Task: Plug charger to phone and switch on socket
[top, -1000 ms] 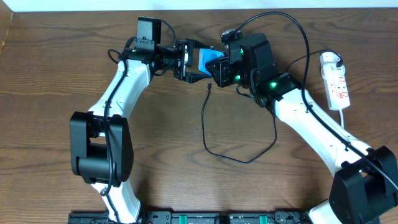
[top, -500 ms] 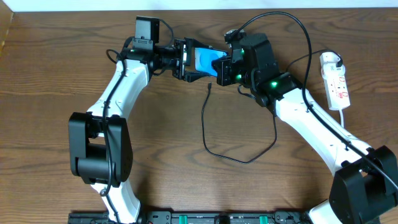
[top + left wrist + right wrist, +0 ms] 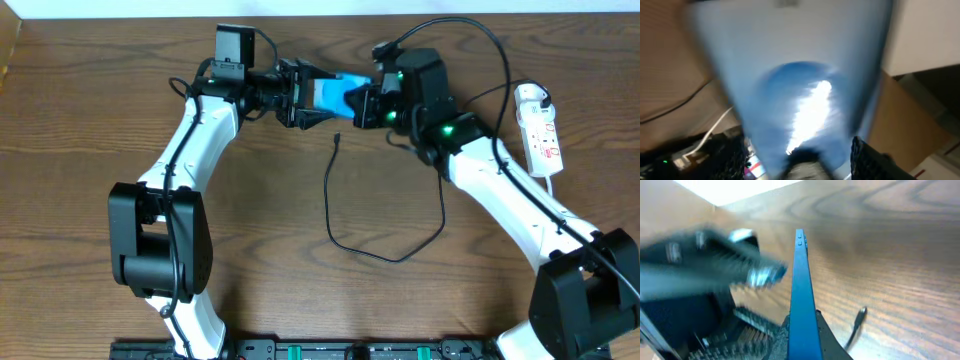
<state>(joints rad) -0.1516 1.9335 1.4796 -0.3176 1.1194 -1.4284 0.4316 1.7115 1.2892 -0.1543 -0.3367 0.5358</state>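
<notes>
The phone's flat side (image 3: 345,91) meets my left gripper's open fingers at an angle, so next my right gripper turns the phone's loose end (image 3: 321,95) in line between them first.
The phone (image 3: 338,93), blue screen lit, is held in the air at the table's far middle. My right gripper (image 3: 366,104) is shut on its right end; the right wrist view shows it edge-on (image 3: 801,290) between the jaws (image 3: 802,335). My left gripper (image 3: 308,98) is open, its fingers spread on either side of the phone's left end; the screen (image 3: 800,75) fills the left wrist view, between the fingers (image 3: 797,160). The charger cable (image 3: 328,200) loops on the table, its plug tip (image 3: 337,139) just below the phone, also in the right wrist view (image 3: 858,314). The socket (image 3: 540,130) lies far right.
A white adapter (image 3: 530,96) sits in the socket's far end, and the black cable arcs from it under my right arm. The table's back edge and a white wall run just behind the grippers. The cable loop lies in the middle of the brown wooden table (image 3: 90,150).
The phone has moved up and to the right with my right gripper. My left gripper has stayed beside its left end, fingers spread.
</notes>
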